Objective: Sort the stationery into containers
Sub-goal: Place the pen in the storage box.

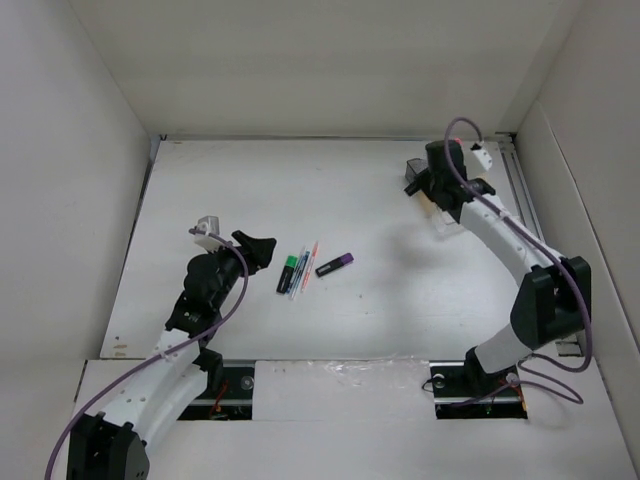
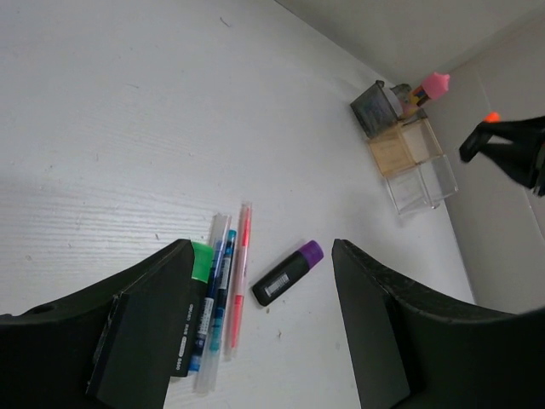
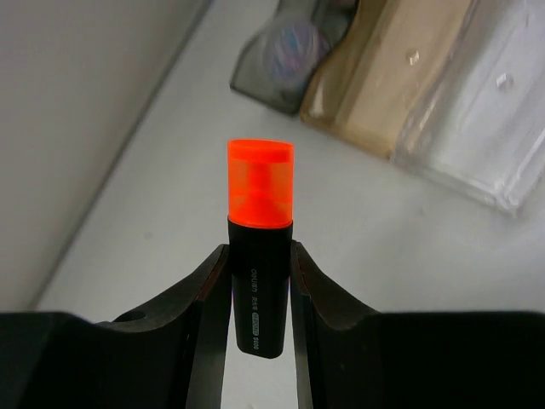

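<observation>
I go on moving my right gripper, which holds the orange-capped highlighter by its body beside the empty amber compartment, until the highlighter hangs over the clear compartment next to the amber one.
My right gripper is shut on an orange-capped black highlighter and holds it in the air beside the clear organizer. A small round piece lies in its smoky-grey compartment. In the left wrist view a pink-capped glue stick stands at the organizer. My left gripper is open and empty above the green highlighter, blue pens, orange pen and purple marker. From above, the left gripper is left of these and the right gripper is at the organizer.
White walls enclose the table on the left, back and right. The organizer stands near the back right corner, close to the right wall. The right arm arches over the right side. The pens lie side by side, almost touching.
</observation>
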`<state>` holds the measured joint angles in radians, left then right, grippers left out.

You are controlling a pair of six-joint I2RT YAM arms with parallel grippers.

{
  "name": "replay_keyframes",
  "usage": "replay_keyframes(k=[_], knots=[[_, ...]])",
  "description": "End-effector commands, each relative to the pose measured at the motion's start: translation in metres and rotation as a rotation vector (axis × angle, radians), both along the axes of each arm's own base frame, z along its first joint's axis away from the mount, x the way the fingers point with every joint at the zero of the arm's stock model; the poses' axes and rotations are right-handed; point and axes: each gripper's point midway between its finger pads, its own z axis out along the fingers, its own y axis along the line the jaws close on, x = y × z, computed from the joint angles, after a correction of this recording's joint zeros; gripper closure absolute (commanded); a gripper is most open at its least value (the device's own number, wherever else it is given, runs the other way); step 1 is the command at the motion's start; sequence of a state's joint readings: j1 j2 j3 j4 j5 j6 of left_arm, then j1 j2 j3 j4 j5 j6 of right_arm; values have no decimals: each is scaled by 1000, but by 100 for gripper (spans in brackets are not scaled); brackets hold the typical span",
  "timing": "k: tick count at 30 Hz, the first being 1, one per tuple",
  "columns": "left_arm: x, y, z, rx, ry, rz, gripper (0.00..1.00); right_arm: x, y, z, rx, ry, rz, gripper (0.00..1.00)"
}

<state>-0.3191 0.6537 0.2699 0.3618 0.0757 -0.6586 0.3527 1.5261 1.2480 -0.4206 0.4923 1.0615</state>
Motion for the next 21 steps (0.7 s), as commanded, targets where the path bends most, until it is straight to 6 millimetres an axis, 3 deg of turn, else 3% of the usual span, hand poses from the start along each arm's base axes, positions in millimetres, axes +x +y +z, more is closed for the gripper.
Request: replay_keyframes(k=[1, 4, 7, 11, 12, 18, 21], knots=[[5, -4, 19, -13, -58, -11, 38, 47, -30, 32, 70, -109, -54, 87], [3, -3, 20, -14, -59, -11, 38, 60, -47, 36, 75, -144, -94, 87], [3, -3, 25, -22, -85, -11, 38, 70, -71, 24, 58, -115, -151, 87], [4, -3, 17, -9, -46, -11, 38, 63, -96, 6, 22, -79, -209, 87], [5, -4, 21, -12, -55, -11, 38, 59, -103, -7, 17, -56, -223, 87], [4, -6, 19, -17, -63, -23, 38, 49, -127, -10, 28, -78, -298, 87], [4, -7, 18, -17, -61, -32, 38, 43, -148, -20, 12, -54, -370, 87]])
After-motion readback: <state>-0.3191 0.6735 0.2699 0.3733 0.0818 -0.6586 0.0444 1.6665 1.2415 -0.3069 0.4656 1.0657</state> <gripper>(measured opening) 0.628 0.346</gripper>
